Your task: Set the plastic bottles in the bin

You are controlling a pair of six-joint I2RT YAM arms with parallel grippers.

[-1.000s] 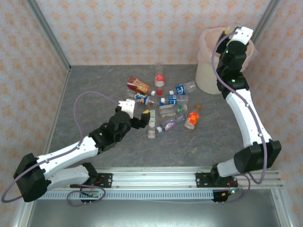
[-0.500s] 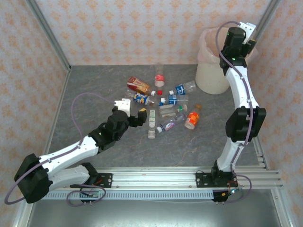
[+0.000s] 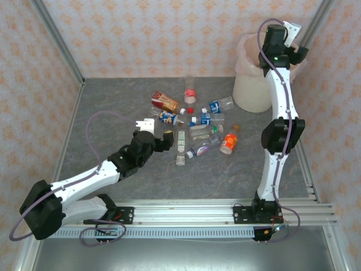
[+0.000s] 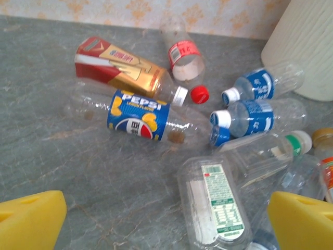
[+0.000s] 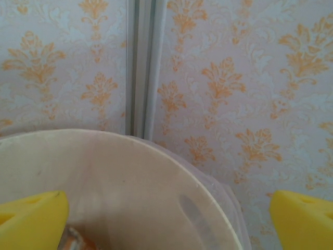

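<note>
The open table (image 3: 247,142) is beside the orange-labelled bottle, so my right gripper should next back away from the bin, go down to that bottle and close once its fingers straddle the bottle's orange label (image 3: 229,141).
Several plastic bottles (image 3: 194,121) lie scattered mid-table. In the left wrist view a clear bottle with a white-green label (image 4: 216,205) lies just ahead of my jaws, with a Pepsi bottle (image 4: 139,114) and a red-gold bottle (image 4: 119,67) beyond. My left gripper (image 3: 159,130) hovers open at the pile's left edge, its yellow fingers (image 4: 31,219) holding nothing. The bin (image 3: 251,90) stands far right. My right gripper (image 3: 274,40) hangs open over the bin's rim (image 5: 171,166), empty. Something orange-brown (image 5: 73,237) shows low inside the bin.
Patterned walls enclose the table on three sides, with a metal corner post (image 5: 140,62) right behind the bin. The bin's wall (image 4: 307,47) rises just past two blue-labelled bottles (image 4: 257,86). Bare grey tabletop (image 3: 113,101) stretches left of the pile.
My right arm has stretched up over the bin and its gripper has gone from half open to fully open. The left gripper drifted slightly left and away from the bottles.
</note>
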